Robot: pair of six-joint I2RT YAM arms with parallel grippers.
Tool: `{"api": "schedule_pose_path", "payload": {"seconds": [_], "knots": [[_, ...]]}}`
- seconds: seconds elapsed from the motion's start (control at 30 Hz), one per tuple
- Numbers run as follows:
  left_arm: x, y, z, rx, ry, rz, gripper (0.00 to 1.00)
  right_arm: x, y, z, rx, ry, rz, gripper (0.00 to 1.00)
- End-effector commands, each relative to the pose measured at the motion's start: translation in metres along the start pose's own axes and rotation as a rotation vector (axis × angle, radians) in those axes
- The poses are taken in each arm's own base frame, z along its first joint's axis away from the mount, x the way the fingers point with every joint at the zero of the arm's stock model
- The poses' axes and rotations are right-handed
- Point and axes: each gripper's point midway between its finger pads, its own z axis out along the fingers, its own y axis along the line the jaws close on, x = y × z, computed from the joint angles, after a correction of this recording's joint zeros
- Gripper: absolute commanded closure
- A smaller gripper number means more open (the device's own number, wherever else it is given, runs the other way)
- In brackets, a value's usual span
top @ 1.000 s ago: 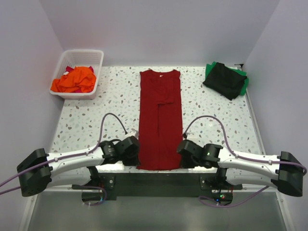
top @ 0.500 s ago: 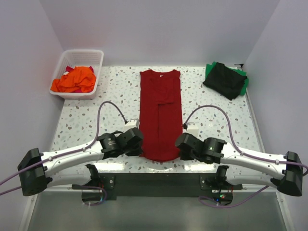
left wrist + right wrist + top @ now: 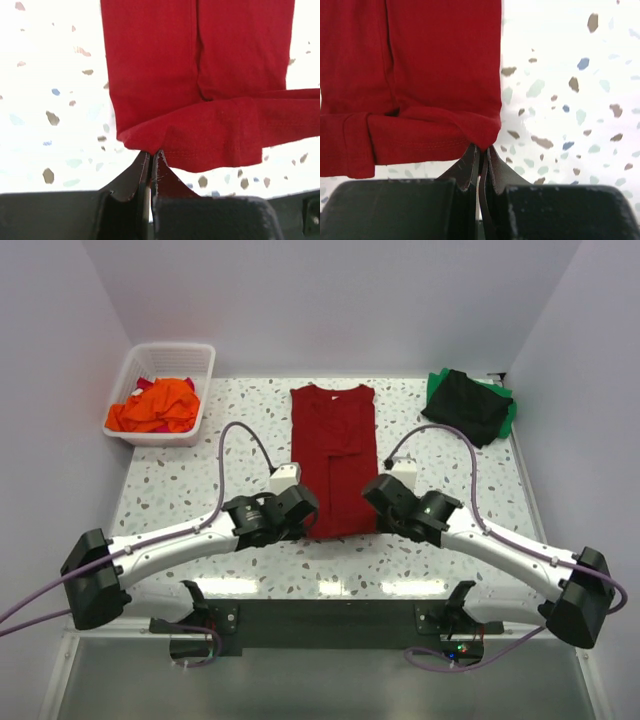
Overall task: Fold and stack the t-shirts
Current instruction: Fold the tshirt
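Note:
The hem's corner [image 3: 489,130] lines up with the strip's long edge, so my right gripper goes on carrying the t-shirt's hem toward the strip's middle [image 3: 346,457] before it lets go there.
The dark red t-shirt [image 3: 334,455] lies as a long narrow strip in the middle of the table, collar at the far end. Its near hem is lifted and carried back over the strip. My left gripper [image 3: 308,512] is shut on the hem's left corner [image 3: 145,142]. My right gripper [image 3: 368,490] is shut on the hem's right corner [image 3: 482,132]. A black t-shirt [image 3: 462,405] lies folded on a green one [image 3: 506,412] at the far right. Orange and red t-shirts [image 3: 155,405] fill the basket.
The white slatted basket [image 3: 200,390] stands at the far left corner. The speckled table [image 3: 180,490] has walls on the left, back and right. Purple cables arch over both arms.
Both grippers have lifted the shirt's near hem and moved it away from the table's front edge towards the collar. The visible strip has become shorter.

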Motion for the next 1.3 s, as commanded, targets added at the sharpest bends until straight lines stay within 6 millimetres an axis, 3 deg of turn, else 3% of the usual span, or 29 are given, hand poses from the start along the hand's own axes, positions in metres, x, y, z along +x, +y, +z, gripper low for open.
{"api": "schedule_pose_path", "payload": {"seconds": [0.0, 0.3, 0.67, 0.93, 0.97, 1.27], "knots": [[-0.044, -0.003, 0.013, -0.054, -0.104, 0.017, 1.00, -0.051, 0.010, 0.008, -0.004, -0.104, -0.020, 1.00], [-0.099, -0.004, 0.053, -0.131, -0.144, 0.071, 1.00, -0.102, 0.019, 0.047, 0.002, -0.137, -0.024, 1.00], [-0.154, 0.014, 0.106, -0.183, -0.140, 0.055, 1.00, -0.141, 0.019, 0.104, 0.038, -0.111, -0.021, 1.00], [-0.172, 0.016, 0.151, -0.189, -0.098, 0.101, 1.00, -0.158, 0.014, 0.134, 0.056, -0.093, -0.002, 1.00], [-0.181, 0.014, 0.152, -0.185, -0.108, 0.092, 1.00, -0.159, 0.012, 0.139, 0.059, -0.087, 0.002, 1.00], [-0.188, 0.021, 0.177, -0.198, -0.099, 0.081, 1.00, -0.170, 0.017, 0.176, 0.055, -0.051, 0.003, 1.00]]}}
